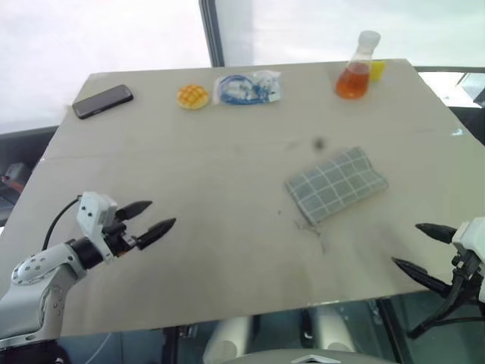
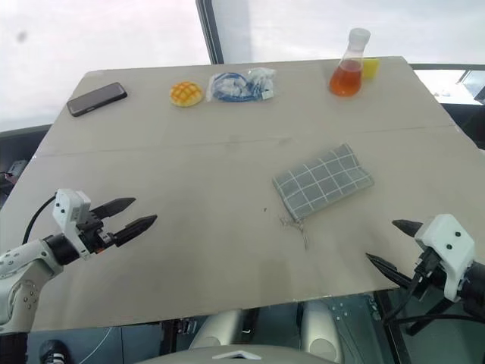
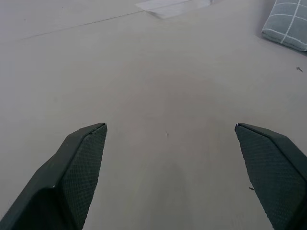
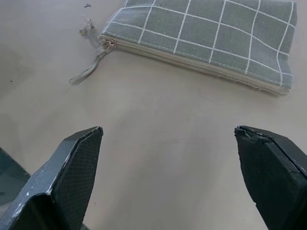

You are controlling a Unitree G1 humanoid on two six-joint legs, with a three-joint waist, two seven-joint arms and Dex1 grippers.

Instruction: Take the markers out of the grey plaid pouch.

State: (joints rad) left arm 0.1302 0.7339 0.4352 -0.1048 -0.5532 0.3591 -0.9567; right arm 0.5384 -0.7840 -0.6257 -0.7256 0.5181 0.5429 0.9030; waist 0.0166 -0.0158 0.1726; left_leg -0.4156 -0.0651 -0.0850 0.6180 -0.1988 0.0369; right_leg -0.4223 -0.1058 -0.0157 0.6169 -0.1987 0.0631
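Observation:
I should keep moving my open left gripper toward the pouch until my fingers close on that end (image 1: 305, 211), as the pouch's end beside the pull cord (image 1: 314, 230) lies free and faces that gripper.
The grey plaid pouch (image 1: 336, 184) lies flat on the beige table (image 1: 212, 167), right of centre, with its zipper edge and thin pull cord (image 4: 91, 67) toward me. The zipper looks shut, so the markers are hidden. My left gripper (image 1: 162, 212) hovers open over the table's near left part, far from the pouch, with nothing between its fingers. My right gripper (image 1: 405, 243) is open and empty at the near right edge, a short way in front of the pouch (image 4: 206, 38), pointing toward it.
Along the far edge lie a black phone (image 1: 103, 101), a round yellow bun-like thing (image 1: 192, 96), a blue cable bundle in clear plastic (image 1: 247, 87) and a flask of orange liquid (image 1: 356, 72) beside a small yellow object (image 1: 377, 70).

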